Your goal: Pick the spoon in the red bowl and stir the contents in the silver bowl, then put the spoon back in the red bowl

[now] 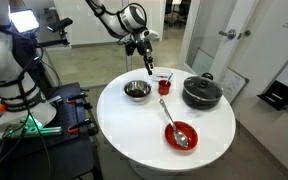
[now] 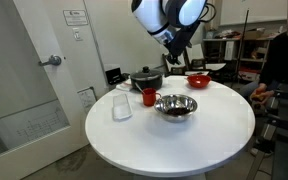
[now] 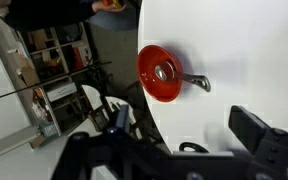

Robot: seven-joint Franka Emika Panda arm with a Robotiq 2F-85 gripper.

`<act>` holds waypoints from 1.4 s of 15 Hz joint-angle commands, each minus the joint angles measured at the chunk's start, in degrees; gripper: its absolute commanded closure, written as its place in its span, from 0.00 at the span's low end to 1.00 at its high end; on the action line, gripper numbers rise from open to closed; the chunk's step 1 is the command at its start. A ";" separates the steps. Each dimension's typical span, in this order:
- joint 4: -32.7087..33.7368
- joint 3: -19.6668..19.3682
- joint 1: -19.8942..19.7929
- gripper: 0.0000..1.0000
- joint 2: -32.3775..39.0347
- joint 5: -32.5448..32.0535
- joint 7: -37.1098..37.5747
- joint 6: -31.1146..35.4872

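I need to bring my gripper down and level it, then come in at the handle's loose end, because my gripper is high above the spoon's low, slanting handle (image 1: 170, 118).
The red bowl (image 1: 181, 134) stands near the table's front edge, and the long silver spoon (image 1: 171, 120) lies in it with its handle sticking out over the rim. The wrist view shows the red bowl (image 3: 160, 72) with the spoon (image 3: 189, 80) from above. The silver bowl (image 1: 136, 90) sits further back, and its dark contents (image 2: 176, 105) are too small to make out. My gripper (image 1: 146, 66) hangs open and empty high over the table, above the silver bowl and the red cup. One finger (image 3: 259, 130) shows dark at the lower right of the wrist view.
A small red cup (image 1: 164, 86) and a black lidded pot (image 1: 201, 92) stand beside the silver bowl. A clear container (image 2: 122, 105) sits near the table (image 1: 119, 125) edge. Equipment racks and cables crowd the floor beside the table.
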 commanded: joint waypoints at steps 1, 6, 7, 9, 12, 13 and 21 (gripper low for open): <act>8.08 -1.85 1.27 0.00 9.69 -4.07 -2.21 -1.20; 14.48 -2.55 -0.95 0.00 16.63 -2.14 -12.35 0.66; 15.17 -2.63 -1.39 0.00 17.23 -1.76 -14.41 1.32; 16.04 -2.62 -2.06 0.00 18.06 -1.96 -18.61 3.73; 17.78 -3.15 -1.98 0.00 19.52 -1.42 -23.97 4.82; 19.22 -3.77 -1.26 0.00 20.58 -0.52 -24.41 2.06; 28.31 -5.78 1.57 0.00 27.65 5.23 -20.50 -12.63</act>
